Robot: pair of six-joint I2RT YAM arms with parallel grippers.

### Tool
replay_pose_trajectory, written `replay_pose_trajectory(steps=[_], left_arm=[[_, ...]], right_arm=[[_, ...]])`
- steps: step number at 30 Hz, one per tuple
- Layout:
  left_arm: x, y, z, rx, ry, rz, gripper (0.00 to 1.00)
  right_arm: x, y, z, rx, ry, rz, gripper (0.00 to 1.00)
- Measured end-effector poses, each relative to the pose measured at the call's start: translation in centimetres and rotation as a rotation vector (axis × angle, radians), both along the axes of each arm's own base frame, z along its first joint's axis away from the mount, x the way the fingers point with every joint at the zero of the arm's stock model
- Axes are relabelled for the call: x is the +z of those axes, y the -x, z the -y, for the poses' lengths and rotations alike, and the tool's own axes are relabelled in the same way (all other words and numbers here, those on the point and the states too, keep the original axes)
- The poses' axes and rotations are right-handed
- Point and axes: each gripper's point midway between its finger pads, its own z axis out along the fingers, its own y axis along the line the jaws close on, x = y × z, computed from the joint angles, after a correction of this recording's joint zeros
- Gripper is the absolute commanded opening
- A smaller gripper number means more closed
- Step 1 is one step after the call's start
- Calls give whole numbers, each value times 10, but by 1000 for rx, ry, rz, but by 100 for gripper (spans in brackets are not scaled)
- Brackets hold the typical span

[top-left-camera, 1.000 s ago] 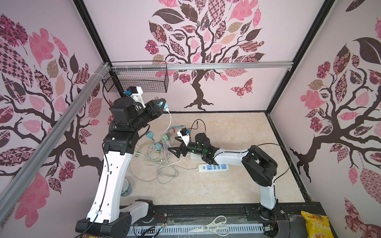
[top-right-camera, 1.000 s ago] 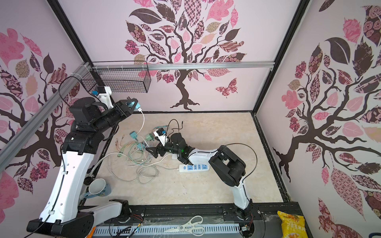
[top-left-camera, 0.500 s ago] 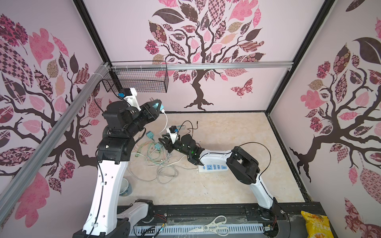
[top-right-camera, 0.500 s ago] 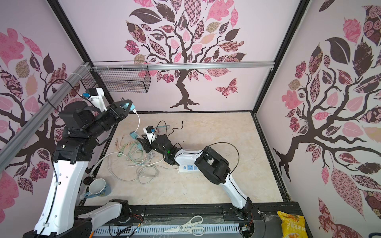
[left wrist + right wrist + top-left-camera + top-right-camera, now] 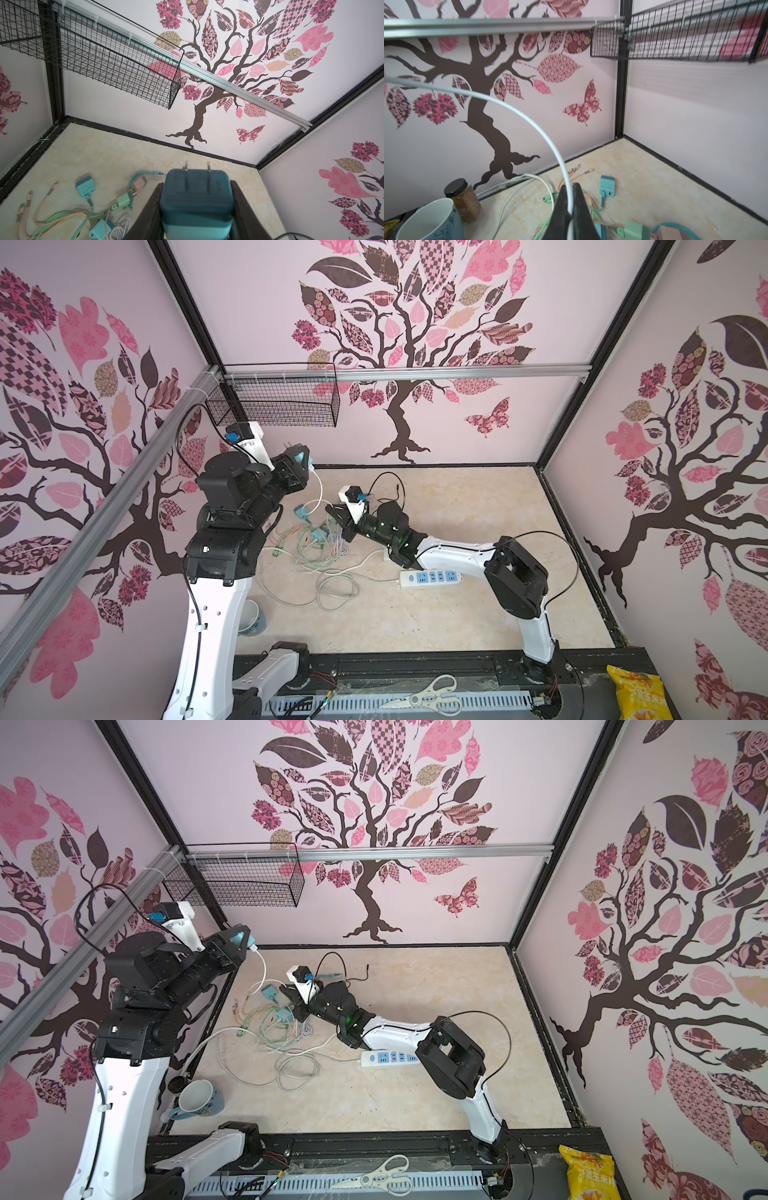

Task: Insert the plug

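Observation:
The teal plug's white cable is hanging into the cable tangle (image 5: 314,548), so next my right gripper raises it clear and pulls it across the open floor (image 5: 488,497) before insertion.
A teal plug (image 5: 196,199) with two metal prongs pointing away sits between the fingers of my left gripper (image 5: 196,185), which is shut on it. That gripper (image 5: 300,458) hangs high at the back left, near the wire basket. A white cable (image 5: 320,489) drops from the plug towards my right gripper (image 5: 337,519). In the right wrist view the right gripper (image 5: 569,188) is shut on this white cable (image 5: 529,116), low over the cable pile. A white power strip (image 5: 430,577) with blue sockets lies on the floor beneath the right forearm, also seen in a top view (image 5: 386,1058).
A tangle of green, orange and white cables with other teal chargers (image 5: 311,539) lies left of centre. A mug (image 5: 199,1098) and a brown jar (image 5: 464,201) stand at the left. The wire basket (image 5: 274,400) hangs on the back rail. Scissors (image 5: 432,695) and a chip bag (image 5: 636,693) lie in front.
My right gripper reached left over the cable pile and closed on the white cable. My left arm drew back to the left with the plug still in it.

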Motion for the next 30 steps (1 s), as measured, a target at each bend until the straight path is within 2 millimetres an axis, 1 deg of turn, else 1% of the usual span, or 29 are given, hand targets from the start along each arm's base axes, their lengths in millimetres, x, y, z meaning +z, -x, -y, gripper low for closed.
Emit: replay_pose_trajectory(steps=[4, 5, 7, 10, 12, 14, 15, 17, 19, 21, 23, 24, 26, 27, 28, 30], left_arm=[[13, 5, 2, -17, -14, 41, 0], [19, 5, 3, -23, -16, 57, 0], [30, 7, 4, -29, -20, 88, 0], [46, 12, 6, -42, -20, 139, 0], [54, 14, 9, -65, -17, 169, 0], [58, 15, 14, -95, -12, 187, 0], [59, 15, 17, -108, -10, 190, 0], [60, 16, 20, -125, -6, 194, 0], [60, 15, 21, -133, -5, 195, 0], [59, 15, 22, -141, -6, 193, 0], [59, 13, 23, -144, -10, 192, 0], [59, 12, 23, -143, -13, 192, 0], [64, 10, 23, -145, -19, 200, 0], [70, 10, 24, -151, -19, 213, 0], [76, 9, 25, -156, -18, 227, 0], [88, 12, 26, -165, -14, 256, 0]], right_arm=[[61, 1, 24, 2, -100, 46, 0], [78, 0, 34, -4, -132, 58, 0], [106, -1, 51, -17, -180, 86, 0], [152, 5, 80, -41, -261, 158, 0], [174, 14, 92, -45, -295, 203, 0], [184, 21, 95, -36, -301, 227, 0], [184, 21, 95, -36, -300, 228, 0], [175, 19, 92, -41, -282, 213, 0], [161, 15, 90, -50, -258, 184, 0], [153, 9, 92, -58, -254, 158, 0], [156, 1, 100, -75, -265, 153, 0], [166, -4, 105, -91, -276, 171, 0], [195, -6, 116, -120, -305, 234, 0], [219, -6, 124, -142, -333, 286, 0], [249, -3, 134, -166, -375, 346, 0], [302, 12, 156, -201, -470, 458, 0]])
